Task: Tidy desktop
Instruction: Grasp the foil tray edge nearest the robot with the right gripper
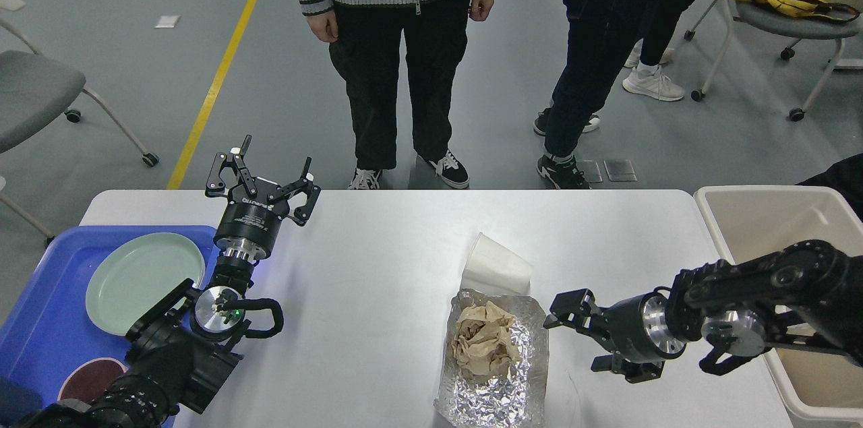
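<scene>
The wad of brown paper sits inside the foil's creased border, so the wad will come along when I pick up the foil by its edge.
The white desktop holds a crumpled foil sheet with a wad of brown paper on it. A white paper cup lies on its side just behind the foil. My right gripper is open and empty, low over the desktop just right of the foil, fingers pointing left. My left gripper is open and empty, raised at the far left edge of the desktop beside the blue tray.
The blue tray carries a pale green plate and a dark red bowl. A beige bin stands at the desktop's right end. Three people stand beyond the far edge. Chairs stand at the left and far right.
</scene>
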Action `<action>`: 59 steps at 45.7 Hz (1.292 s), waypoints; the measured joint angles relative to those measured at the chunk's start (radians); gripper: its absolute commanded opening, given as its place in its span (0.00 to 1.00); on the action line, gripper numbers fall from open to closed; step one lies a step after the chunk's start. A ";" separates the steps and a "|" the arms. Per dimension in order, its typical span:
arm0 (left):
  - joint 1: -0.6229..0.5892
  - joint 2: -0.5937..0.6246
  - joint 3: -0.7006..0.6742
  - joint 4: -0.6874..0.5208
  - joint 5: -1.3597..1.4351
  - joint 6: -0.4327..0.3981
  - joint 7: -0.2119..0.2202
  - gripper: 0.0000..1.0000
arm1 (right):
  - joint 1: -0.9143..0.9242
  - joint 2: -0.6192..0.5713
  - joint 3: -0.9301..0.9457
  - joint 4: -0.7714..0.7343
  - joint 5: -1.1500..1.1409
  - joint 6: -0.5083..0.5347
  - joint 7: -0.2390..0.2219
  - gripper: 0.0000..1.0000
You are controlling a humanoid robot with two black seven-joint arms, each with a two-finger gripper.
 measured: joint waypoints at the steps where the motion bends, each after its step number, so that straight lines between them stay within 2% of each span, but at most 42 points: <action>1: 0.000 0.000 0.000 0.000 0.000 0.000 0.000 0.96 | -0.014 0.008 0.006 -0.007 0.001 -0.004 0.000 1.00; 11: 0.000 0.000 0.000 0.000 0.000 0.000 0.000 0.96 | -0.128 0.090 0.019 -0.042 -0.008 -0.093 0.006 0.99; 14: 0.000 0.000 0.000 0.000 0.000 0.000 0.000 0.96 | -0.156 0.108 0.019 -0.052 -0.010 -0.118 0.009 0.90; 19: 0.000 0.000 0.000 0.000 0.000 0.000 0.000 0.96 | -0.183 0.124 0.022 -0.056 -0.011 -0.138 0.012 0.67; 21: 0.000 0.000 0.000 0.000 0.000 0.000 0.000 0.96 | -0.191 0.130 0.023 -0.057 -0.012 -0.146 0.013 0.48; 24: 0.000 0.000 0.000 0.000 0.000 0.000 0.000 0.96 | -0.203 0.139 0.024 -0.060 -0.016 -0.168 0.013 0.02; 25: 0.000 0.000 0.000 0.000 0.000 0.000 0.000 0.96 | -0.207 0.142 0.024 -0.063 -0.020 -0.177 0.013 0.00; 37: 0.000 0.000 0.000 0.000 0.000 0.000 0.000 0.96 | -0.217 0.147 0.027 -0.075 -0.102 -0.211 0.013 0.00; 59: -0.001 0.000 0.000 0.000 0.000 0.000 0.000 0.96 | -0.204 0.133 0.048 -0.060 -0.109 -0.218 0.013 0.00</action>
